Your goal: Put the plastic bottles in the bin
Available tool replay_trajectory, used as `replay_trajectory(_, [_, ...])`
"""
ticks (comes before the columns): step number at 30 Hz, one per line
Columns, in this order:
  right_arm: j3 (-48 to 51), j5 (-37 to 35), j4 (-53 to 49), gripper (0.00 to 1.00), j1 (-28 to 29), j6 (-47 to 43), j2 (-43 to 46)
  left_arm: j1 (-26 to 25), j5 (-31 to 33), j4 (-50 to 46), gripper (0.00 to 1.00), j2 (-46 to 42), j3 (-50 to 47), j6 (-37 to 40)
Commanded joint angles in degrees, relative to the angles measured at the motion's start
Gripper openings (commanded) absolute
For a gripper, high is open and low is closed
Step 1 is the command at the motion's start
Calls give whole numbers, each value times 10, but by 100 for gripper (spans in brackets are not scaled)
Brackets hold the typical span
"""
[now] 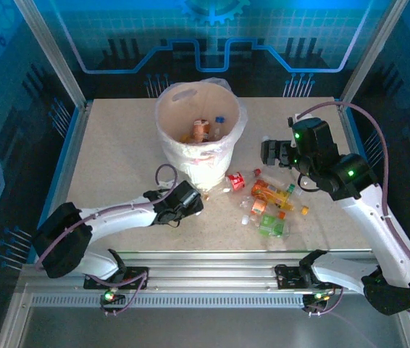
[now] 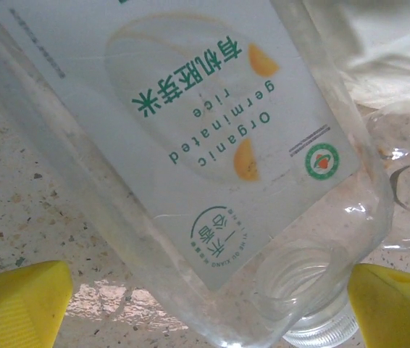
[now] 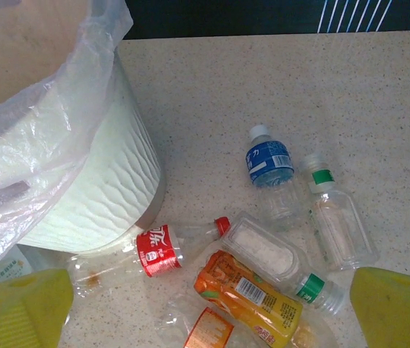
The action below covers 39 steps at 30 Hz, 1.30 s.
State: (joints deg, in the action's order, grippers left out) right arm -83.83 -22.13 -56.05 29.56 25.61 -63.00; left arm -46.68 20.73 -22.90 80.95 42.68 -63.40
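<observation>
The white-labelled bottle sits at a slant between the left gripper's fingers, with its neck (image 2: 308, 293) near the end of a finger, so the robot should back away, turn square and grip its labelled body (image 2: 180, 134).
The bin (image 1: 180, 156) is a white bucket with a clear bag, standing at the table's middle back; a few plastic bottles (image 1: 202, 130) lie inside it. More plastic bottles (image 1: 266, 201) lie heaped on the table to its right. My left gripper (image 1: 193, 200) is low at the bin's foot, open, with a clear white-labelled bottle (image 2: 212, 138) lying on the table between its yellow fingers (image 2: 17, 308). My right gripper (image 1: 272, 153) hangs open above the heap. Below it are a red-labelled bottle (image 3: 158, 251), an orange one (image 3: 252, 293), a blue-labelled one (image 3: 269, 164) and two with green bands (image 3: 333, 226).
The bin's wall (image 3: 93, 192) and loose bag (image 3: 38, 138) stand close on the left of the right gripper (image 3: 205, 322). A blue-lit glass enclosure with metal posts (image 1: 56, 58) surrounds the table. A metal rail (image 1: 205, 279) runs along the near edge.
</observation>
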Motion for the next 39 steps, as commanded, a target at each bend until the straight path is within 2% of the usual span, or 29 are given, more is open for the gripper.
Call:
replay_trajectory(1, [6,-8,13,100,-6,12,3,-4,28,-57,99,3,11,-21])
replay_trajectory(15, [10,-4,11,100,-6,23,0,-2,91,-161,99,-116,-51,-91])
replay_trajectory(22, [15,-3,13,100,-6,28,-8,0,112,-100,99,-175,-43,-27])
replay_trajectory(29, [19,-2,16,100,-6,30,-9,19,115,-20,99,-132,-30,19])
replay_trajectory(39, [25,-4,12,100,-6,30,-7,57,90,-6,99,-42,8,41])
